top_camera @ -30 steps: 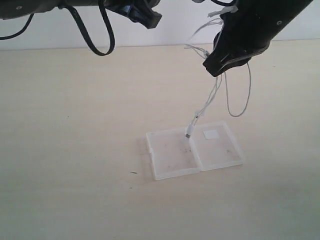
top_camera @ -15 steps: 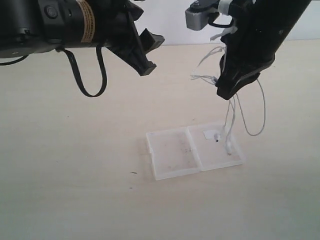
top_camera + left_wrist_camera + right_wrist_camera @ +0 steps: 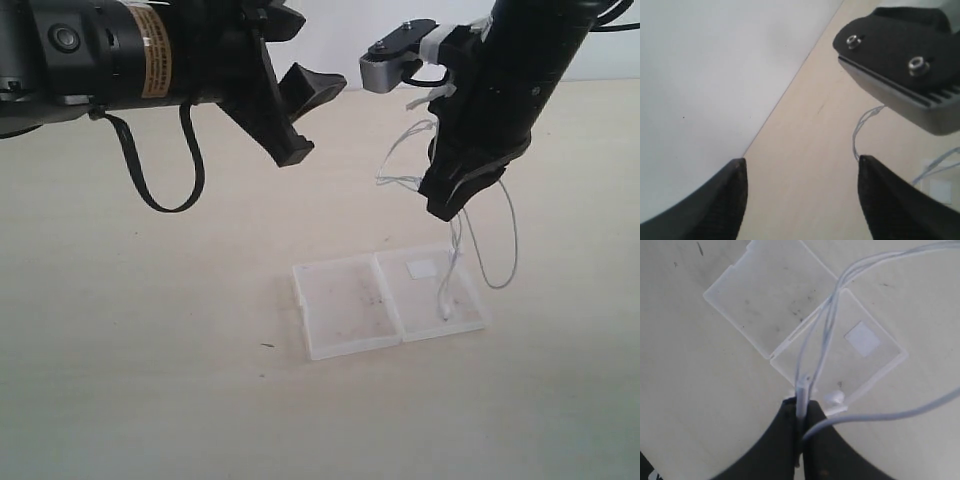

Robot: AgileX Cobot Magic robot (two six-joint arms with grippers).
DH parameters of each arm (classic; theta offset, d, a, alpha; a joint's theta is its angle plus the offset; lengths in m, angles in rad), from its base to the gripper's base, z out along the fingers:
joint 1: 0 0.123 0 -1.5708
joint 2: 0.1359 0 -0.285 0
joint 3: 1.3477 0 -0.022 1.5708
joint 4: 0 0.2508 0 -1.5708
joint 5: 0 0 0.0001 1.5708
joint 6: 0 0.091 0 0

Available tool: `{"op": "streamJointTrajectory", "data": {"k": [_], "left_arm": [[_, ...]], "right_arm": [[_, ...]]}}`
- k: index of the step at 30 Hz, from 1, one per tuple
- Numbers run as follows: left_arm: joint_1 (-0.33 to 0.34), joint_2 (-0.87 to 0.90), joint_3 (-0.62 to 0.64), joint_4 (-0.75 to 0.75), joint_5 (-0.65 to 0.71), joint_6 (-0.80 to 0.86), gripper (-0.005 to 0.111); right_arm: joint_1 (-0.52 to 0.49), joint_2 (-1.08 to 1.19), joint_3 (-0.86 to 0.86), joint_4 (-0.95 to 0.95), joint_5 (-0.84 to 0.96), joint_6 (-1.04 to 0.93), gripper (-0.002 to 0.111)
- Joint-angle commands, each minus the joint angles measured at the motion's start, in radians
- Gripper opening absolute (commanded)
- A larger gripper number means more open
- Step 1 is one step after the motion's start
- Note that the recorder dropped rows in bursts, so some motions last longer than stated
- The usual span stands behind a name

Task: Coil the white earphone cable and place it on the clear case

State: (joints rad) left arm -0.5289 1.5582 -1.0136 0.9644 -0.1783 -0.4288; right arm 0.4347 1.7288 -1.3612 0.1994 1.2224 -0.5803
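Note:
I expect the white earphone cable (image 3: 455, 250) to spread out in loose loops over the clear case when I lower it, because a wide loop (image 3: 514, 235) hangs out loosely.
The clear case (image 3: 340, 315) lies open and flat on the table, with a whitish label (image 3: 421, 268) on its right half. My right gripper (image 3: 452, 203) hangs above that half, shut on the white earphone cable (image 3: 449, 275). Strands drop from it and the lowest end touches the right half. A loop (image 3: 503, 255) swings out to the right. In the right wrist view, the jaws (image 3: 801, 409) pinch a bundle of the cable (image 3: 826, 337) over the case (image 3: 765, 297). My left gripper (image 3: 305, 115) stands open and empty, high to the left; its wrist view (image 3: 802, 172) shows only table between its fingers.
The pale wooden table (image 3: 150, 330) meets a white wall (image 3: 350, 40) at the back. A black cable loop (image 3: 165, 190) hangs under the left arm. A small dark speck (image 3: 267, 346) lies left of the case. The right arm's housing (image 3: 900, 60) fills a corner of the left wrist view.
The left arm has come down and slightly leftward, jaws unchanged. The right gripper shifted and lowered slightly, and the cable's hanging end swung from the hinge area onto the case's right half.

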Motion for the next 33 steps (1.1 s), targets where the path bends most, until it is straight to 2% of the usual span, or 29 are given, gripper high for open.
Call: {"op": "streamJointTrajectory", "data": {"k": [1, 5, 15, 20, 24, 33], "left_arm": [[0.001, -0.009, 0.005, -0.001, 0.006, 0.001, 0.062], [0.001, -0.009, 0.005, -0.001, 0.028, 0.003, 0.062], [0.001, -0.009, 0.005, -0.001, 0.029, 0.006, 0.062], [0.001, -0.009, 0.005, -0.001, 0.061, 0.006, 0.062], [0.001, -0.009, 0.005, -0.001, 0.061, 0.006, 0.062], [0.001, -0.009, 0.005, -0.001, 0.061, 0.006, 0.062]], "right_arm": [[0.002, 0.015, -0.008, 0.048, -0.001, -0.11, 0.0], [0.007, 0.015, -0.008, 0.007, -0.001, -0.294, 0.0], [0.007, -0.019, 0.02, 0.024, -0.001, -0.225, 0.0], [0.007, -0.019, 0.126, 0.011, -0.203, -0.356, 0.0], [0.007, -0.019, 0.125, 0.009, -0.234, -0.383, 0.0], [0.007, -0.019, -0.012, 0.009, -0.112, -0.401, 0.0]]}}
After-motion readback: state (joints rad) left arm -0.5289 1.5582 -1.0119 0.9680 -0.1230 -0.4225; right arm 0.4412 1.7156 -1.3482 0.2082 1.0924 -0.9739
